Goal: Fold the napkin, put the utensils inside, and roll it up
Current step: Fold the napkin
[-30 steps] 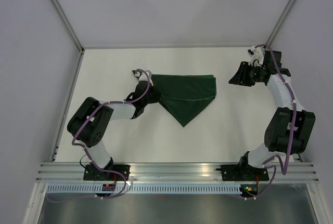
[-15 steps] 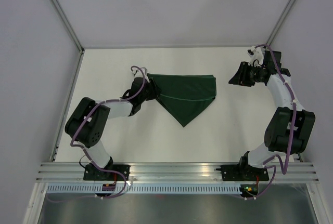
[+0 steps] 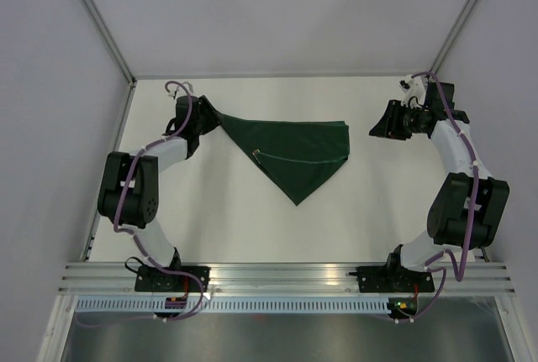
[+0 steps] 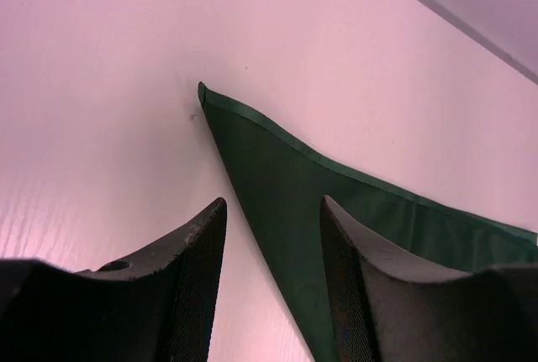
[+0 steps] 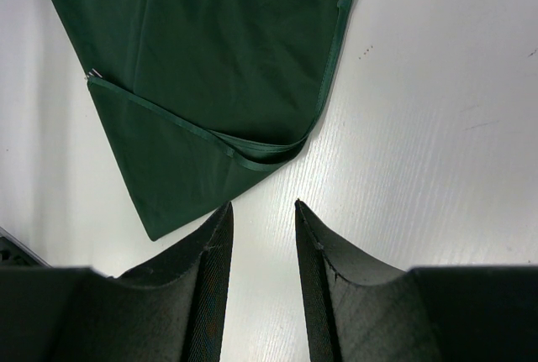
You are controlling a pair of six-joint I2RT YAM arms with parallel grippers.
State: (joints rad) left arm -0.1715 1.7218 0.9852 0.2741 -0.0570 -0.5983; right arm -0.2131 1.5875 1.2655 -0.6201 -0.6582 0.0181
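With the napkin's pointed corner lying free and its edge running into the finger gap point(image 4: 249, 219), my left gripper carries on down and closes on that corner point(image 4: 216, 113).
The dark green napkin point(image 3: 303, 148) lies folded into a rough triangle on the white table, with a smaller flap folded over its lower half point(image 5: 160, 160). A tiny silver tip point(image 5: 92, 75) shows at the flap's left corner. The rest of the utensils is hidden. My left gripper point(image 3: 206, 116) is open just left of the napkin's pointed left corner point(image 4: 203, 91). The cloth's edge point(image 4: 286, 177) runs under the gap between its fingers and is not gripped. My right gripper point(image 3: 376, 125) hovers open and empty to the right of the napkin point(image 5: 210, 68), above bare table.
The white table point(image 3: 378, 202) is boxed in by grey walls at the left, back and right. An aluminium rail point(image 3: 286, 274) carrying both arm bases runs along the near edge.
The left gripper has opened and drawn back toward the far left, uncovering the flap's left corner and the silver tip. The right arm has not moved.
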